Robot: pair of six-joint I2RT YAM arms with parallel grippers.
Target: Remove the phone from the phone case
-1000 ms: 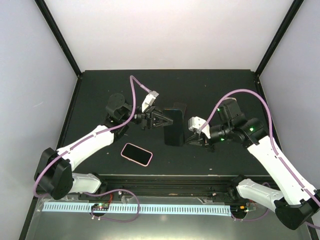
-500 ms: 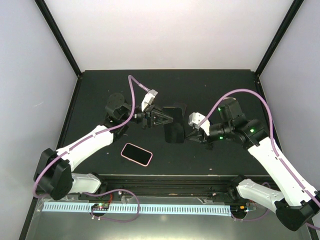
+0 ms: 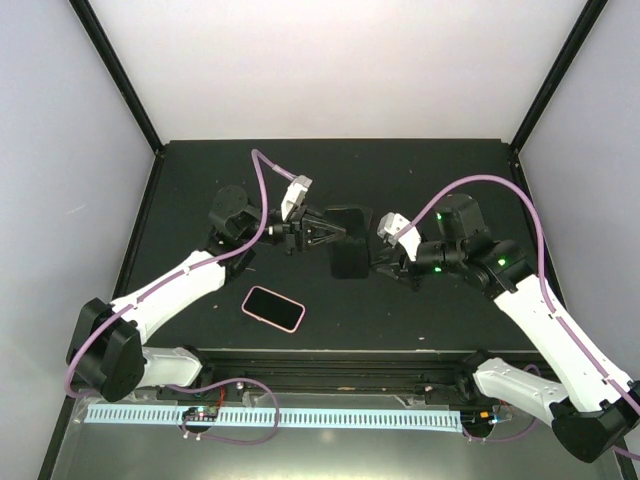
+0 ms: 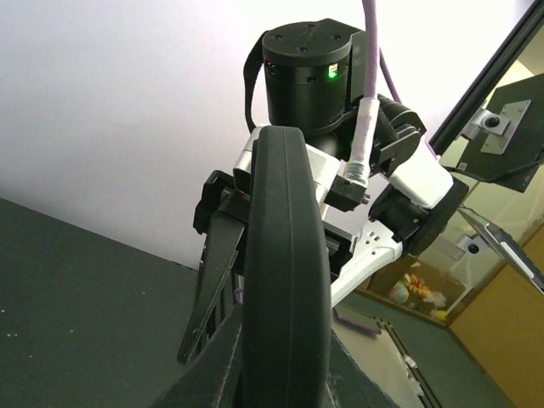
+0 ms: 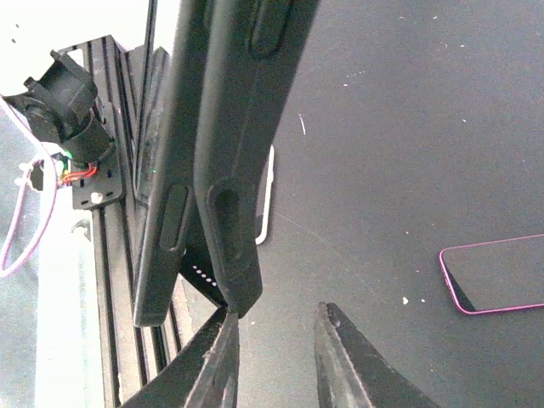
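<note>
The case's lower corner is next to my right gripper's open fingers. I should center those fingers on the case's edge [image 3: 369,254] and close them before my left gripper opens.
A black phone case [image 3: 348,250] is held off the table between the arms. My left gripper [image 3: 325,232] is shut on its edge; in the left wrist view the case [image 4: 285,272] stands edge-on between the fingers [image 4: 212,357]. In the right wrist view the case [image 5: 246,127] hangs beside a second black slab [image 5: 174,170], parted from it by a narrow gap; I cannot tell if that slab is the phone. My right gripper [image 5: 276,357] is open, its left finger touching the case's lower corner, and nothing is between its jaws. It also shows in the top view [image 3: 385,265].
A pink-rimmed phone [image 3: 273,308] lies face up on the black table near the front left; it also shows in the right wrist view [image 5: 497,276]. Black frame posts stand at the table's back corners. A black rail [image 3: 340,375] runs along the front edge.
The held case has tipped and risen toward the back, looking shorter from above. My right gripper has shifted back with it. The pink-rimmed phone has not moved.
</note>
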